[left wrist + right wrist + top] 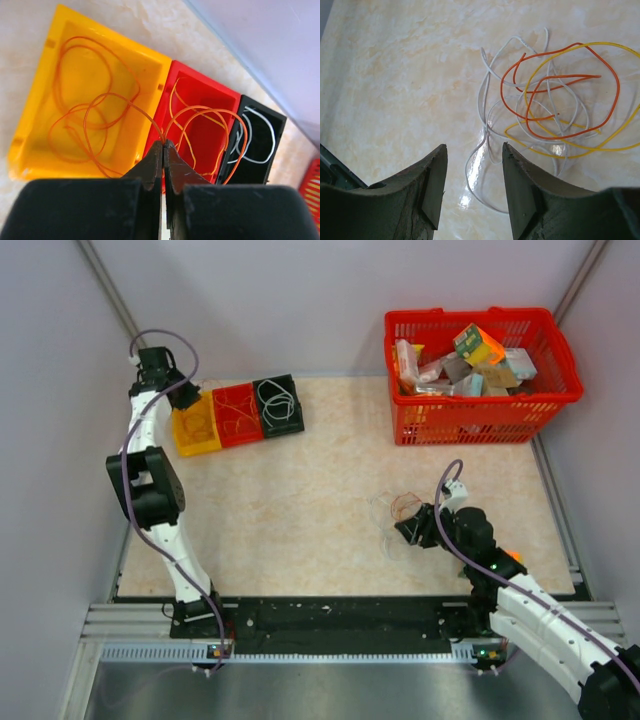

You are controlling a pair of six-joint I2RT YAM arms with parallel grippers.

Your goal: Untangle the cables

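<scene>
My left gripper has only orange cable (pixel 145 114) hanging from its fingers. It should keep going over the yellow bin (pixel 199 432) and let go there, because the cable matches the orange cable inside the bin.
A snarl of white, orange-red and yellow cables (pixel 545 105) lies on the table just ahead of my right gripper (pixel 474 150), which is open and empty, with a white loop (pixel 482 150) between its fingertips. The snarl shows faintly in the top view (pixel 405 506) beside the right gripper (pixel 408 530). My left gripper (pixel 163 144) is shut on an orange cable (pixel 200 111) above the yellow bin (pixel 37 107) and red bin (pixel 205 135). More orange cable (pixel 85 107) lies in the yellow bin. A white cable (pixel 257 137) lies in the black bin (pixel 260 172).
The yellow (pixel 195 426), red (pixel 236 414) and black (pixel 279 405) bins stand in a row at the back left by the left gripper (pixel 186 394). A red basket (pixel 480 410) full of packets stands at the back right. Walls close in on both sides.
</scene>
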